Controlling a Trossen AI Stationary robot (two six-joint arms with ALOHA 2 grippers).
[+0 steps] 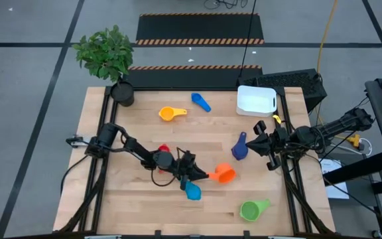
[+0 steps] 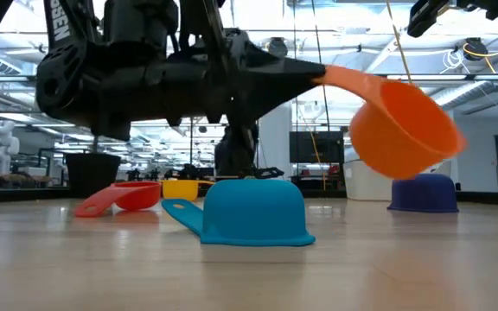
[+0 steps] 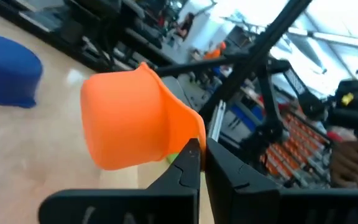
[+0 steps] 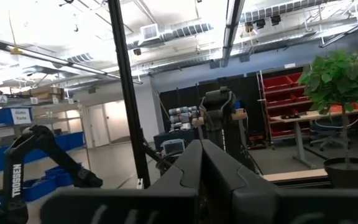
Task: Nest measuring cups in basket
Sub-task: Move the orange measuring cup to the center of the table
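My left gripper should keep moving the cup down, because the orange cup's bowl hangs below its handle over clear wood. It should let go once the bowl touches the wood.
My left gripper reaches level over the table's middle, shut on the orange measuring cup, which hangs above the wood. Below it a light blue cup lies mouth down. A red cup shows partly under the left arm. Yellow, mid blue, navy and green cups lie scattered on the table. The white basket stands at the far right. My right gripper waits shut above the table's right side, holding nothing. My left gripper pinches the orange cup's flat handle between its two fingers, near the handle's free end. The fingers come level from the table's left and lie along the handle. The cup is lifted clear of the table, its bowl tilted and hanging below the handle.
A dark pot with a green plant stands at the far left corner. A black box sits behind the basket. Bare wood lies along the near edge left of the green cup.
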